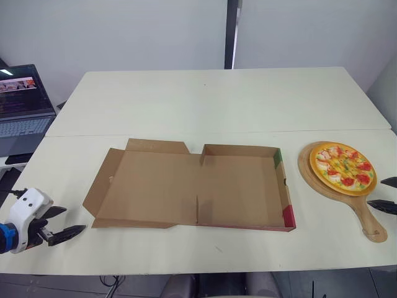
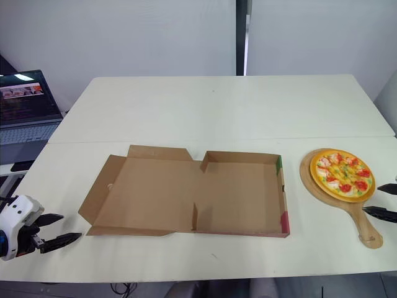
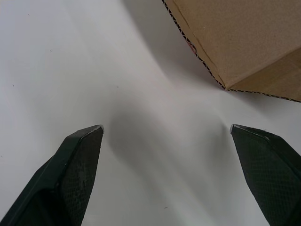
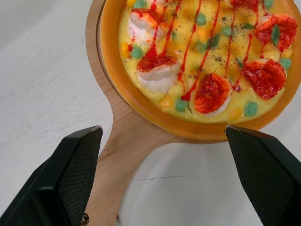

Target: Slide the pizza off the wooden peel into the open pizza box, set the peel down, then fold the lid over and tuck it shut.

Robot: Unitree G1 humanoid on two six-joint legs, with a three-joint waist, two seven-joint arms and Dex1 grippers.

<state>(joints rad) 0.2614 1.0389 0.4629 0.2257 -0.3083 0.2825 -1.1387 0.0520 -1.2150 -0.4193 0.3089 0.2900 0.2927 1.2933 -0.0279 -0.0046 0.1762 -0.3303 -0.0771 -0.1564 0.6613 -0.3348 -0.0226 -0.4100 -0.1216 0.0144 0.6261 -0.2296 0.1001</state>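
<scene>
I expect the pizza to stay whole and flat when I slide it into the box, because the pizza's rim (image 1: 374, 180) sticks out level past the peel's edge.
An open cardboard pizza box (image 1: 239, 186) lies flat mid-table, its lid (image 1: 149, 186) spread out to the left. At the right, a yellow pizza (image 1: 343, 167) with red and white toppings rests on a round wooden peel (image 1: 366, 220), handle toward the front edge. My right gripper (image 1: 388, 194) stands open just right of the handle, beside the pizza's near rim (image 4: 197, 127). My left gripper (image 1: 61, 224) stands open over bare table at the front left, short of the lid's corner (image 3: 225, 84).
A laptop (image 1: 22, 108) with its screen on sits off the table's left side. The white table (image 1: 217, 105) stretches bare behind the box, with a seam running across it. The table's right edge is close to the peel.
</scene>
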